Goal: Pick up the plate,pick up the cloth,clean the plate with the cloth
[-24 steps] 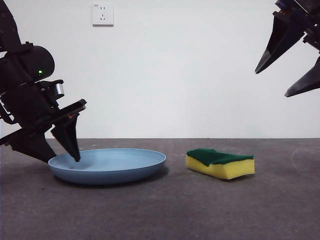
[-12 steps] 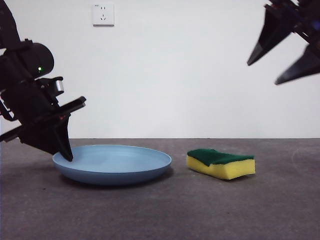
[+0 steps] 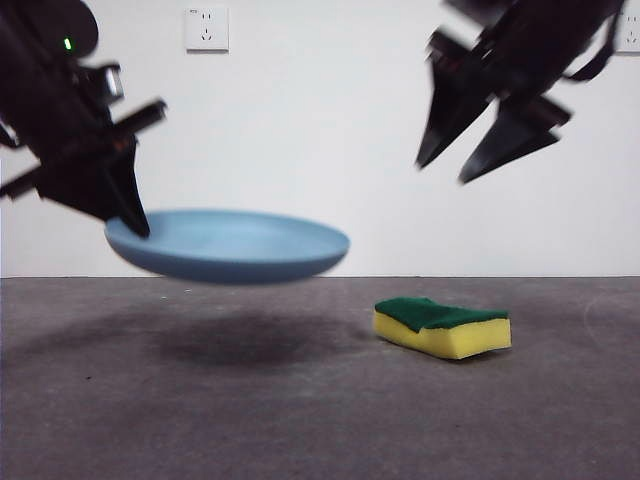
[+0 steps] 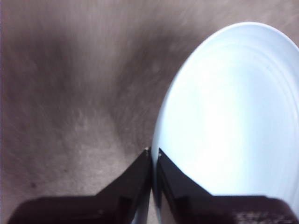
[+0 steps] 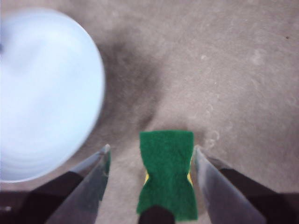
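My gripper will pinch the sponge [image 3: 442, 328], which has a narrow waist [image 5: 168, 175] between wider ends, so the sponge will squeeze thin there and spread out like a bow tie.
My left gripper [image 3: 128, 215] is shut on the rim of the light-blue plate [image 3: 228, 245] and holds it level in the air above the table; the left wrist view shows the jaws pinching the plate [image 4: 233, 112] at its edge [image 4: 153, 151]. The cloth, a yellow sponge with a green top [image 3: 443, 326], lies on the table to the right. My right gripper [image 3: 445, 170] is open, high above the sponge; in the right wrist view its jaws [image 5: 152, 151] stand either side of the sponge [image 5: 167, 172], well above it, with the plate [image 5: 42, 93] beside.
The grey table [image 3: 320, 420] carries the plate's shadow under the lifted plate. A white wall with a socket [image 3: 206, 29] stands behind.
My left gripper has lifted the plate off the table and holds it in the air. My right gripper has moved left towards the sponge, jaws still open.
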Available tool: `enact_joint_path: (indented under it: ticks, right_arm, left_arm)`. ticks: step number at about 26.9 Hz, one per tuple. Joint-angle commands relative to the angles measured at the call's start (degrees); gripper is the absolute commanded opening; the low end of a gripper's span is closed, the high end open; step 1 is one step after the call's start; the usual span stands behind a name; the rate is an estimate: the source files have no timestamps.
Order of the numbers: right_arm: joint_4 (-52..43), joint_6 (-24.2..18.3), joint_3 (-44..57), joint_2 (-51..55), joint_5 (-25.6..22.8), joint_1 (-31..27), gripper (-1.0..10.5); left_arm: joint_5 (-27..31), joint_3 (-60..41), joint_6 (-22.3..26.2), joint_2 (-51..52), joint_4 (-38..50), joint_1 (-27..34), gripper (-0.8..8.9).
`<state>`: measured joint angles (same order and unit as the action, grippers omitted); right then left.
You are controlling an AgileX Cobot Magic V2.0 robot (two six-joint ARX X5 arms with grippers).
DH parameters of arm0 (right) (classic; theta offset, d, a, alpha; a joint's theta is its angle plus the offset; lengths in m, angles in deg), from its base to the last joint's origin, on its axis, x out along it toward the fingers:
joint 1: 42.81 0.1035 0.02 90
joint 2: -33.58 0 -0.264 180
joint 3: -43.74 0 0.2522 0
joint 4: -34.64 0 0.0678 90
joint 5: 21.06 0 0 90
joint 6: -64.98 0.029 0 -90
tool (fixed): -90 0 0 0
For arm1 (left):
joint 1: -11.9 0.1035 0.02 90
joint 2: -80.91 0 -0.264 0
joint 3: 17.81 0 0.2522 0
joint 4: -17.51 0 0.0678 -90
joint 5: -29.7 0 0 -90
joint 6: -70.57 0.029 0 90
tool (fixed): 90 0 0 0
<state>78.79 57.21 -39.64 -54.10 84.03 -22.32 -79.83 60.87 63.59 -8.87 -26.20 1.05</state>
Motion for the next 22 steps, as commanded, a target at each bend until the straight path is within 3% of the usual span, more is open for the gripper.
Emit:
enact_joint_path:
  ticks: [1,12,17,22]
  right_arm:
    - [0.37,-2.67,-1.42,-4.85,-1.99,1.01,3.1]
    - [2.12,-2.8,-2.12,-18.93,-1.92,1.44,3.1]
    - [3.32,-2.8,-2.12,-21.51,-2.19,1.77,0.0]
    - [3.65,-2.08,-2.12,-20.74,-2.08,1.77,-0.2]
  left_arm:
    - [-0.02,0.15,1.31,2.91,-0.83,-0.09,-0.08]
    - [0.57,0.15,2.69,8.11,-2.45,-0.09,-0.08]
    - [5.79,0.15,2.78,8.11,-1.4,-0.04,-0.08]
    - [8.26,0.15,4.07,6.45,-1.25,-0.15,-0.08]
